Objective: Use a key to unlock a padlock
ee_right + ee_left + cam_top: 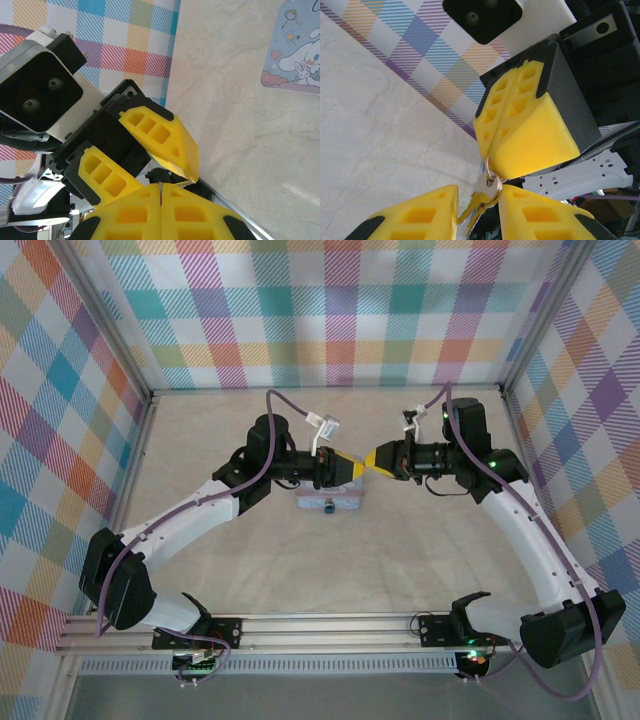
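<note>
The keys [480,201] dangle from the ring in my right gripper, so my left gripper should clamp them close to that ring [491,179] before my right gripper opens to re-grip.
The tiny dark padlock [329,508] sits at the front of the pale-blue cartoon tin box [345,502], whose lid corner also shows in the right wrist view [295,55]. Above the box both grippers meet tip to tip. My right gripper [378,461] [161,186] is shut on the thin metal ring of the keys [487,187]. The two keys hang from that ring, down between the yellow fingers of my left gripper [350,468] [479,190]. Its jaws stand apart around them, and the key heads lie close against one finger [540,212].
Checked walls enclose the pale marbled table [300,570] on three sides. An aluminium rail [330,630] with both arm bases runs along the near edge. Purple cables loop above each wrist.
</note>
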You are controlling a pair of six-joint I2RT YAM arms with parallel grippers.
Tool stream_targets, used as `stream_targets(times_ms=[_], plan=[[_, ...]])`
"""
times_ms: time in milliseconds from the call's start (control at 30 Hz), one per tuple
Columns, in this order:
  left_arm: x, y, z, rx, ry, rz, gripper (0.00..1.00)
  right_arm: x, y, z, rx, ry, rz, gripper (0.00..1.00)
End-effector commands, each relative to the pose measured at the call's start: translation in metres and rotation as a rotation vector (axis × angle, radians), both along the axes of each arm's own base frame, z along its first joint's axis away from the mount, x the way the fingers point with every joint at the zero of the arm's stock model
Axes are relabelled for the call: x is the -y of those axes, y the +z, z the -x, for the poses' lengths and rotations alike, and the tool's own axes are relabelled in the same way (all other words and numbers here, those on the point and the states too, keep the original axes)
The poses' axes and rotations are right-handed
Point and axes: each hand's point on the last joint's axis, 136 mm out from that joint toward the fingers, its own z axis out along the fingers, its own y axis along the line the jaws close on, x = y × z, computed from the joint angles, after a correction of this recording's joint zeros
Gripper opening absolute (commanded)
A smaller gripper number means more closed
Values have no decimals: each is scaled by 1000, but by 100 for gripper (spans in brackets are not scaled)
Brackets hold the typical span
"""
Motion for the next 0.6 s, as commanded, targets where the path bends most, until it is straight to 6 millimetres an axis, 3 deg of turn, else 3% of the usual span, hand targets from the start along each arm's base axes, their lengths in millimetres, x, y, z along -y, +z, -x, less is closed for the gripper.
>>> stream_targets(times_ms=[0, 333, 467, 567], plan=[[-7, 22, 4, 56, 0, 32, 27, -2, 11, 4, 28, 31, -11, 3], [-9, 21, 6, 61, 2, 20, 18, -2, 12, 3, 27, 32, -8, 3], [-8, 17, 1, 52, 17, 13, 43, -3, 13, 2, 27, 33, -15, 3], [-3, 19, 1, 43, -1, 34, 46, -4, 13, 3, 23, 40, -22, 3]])
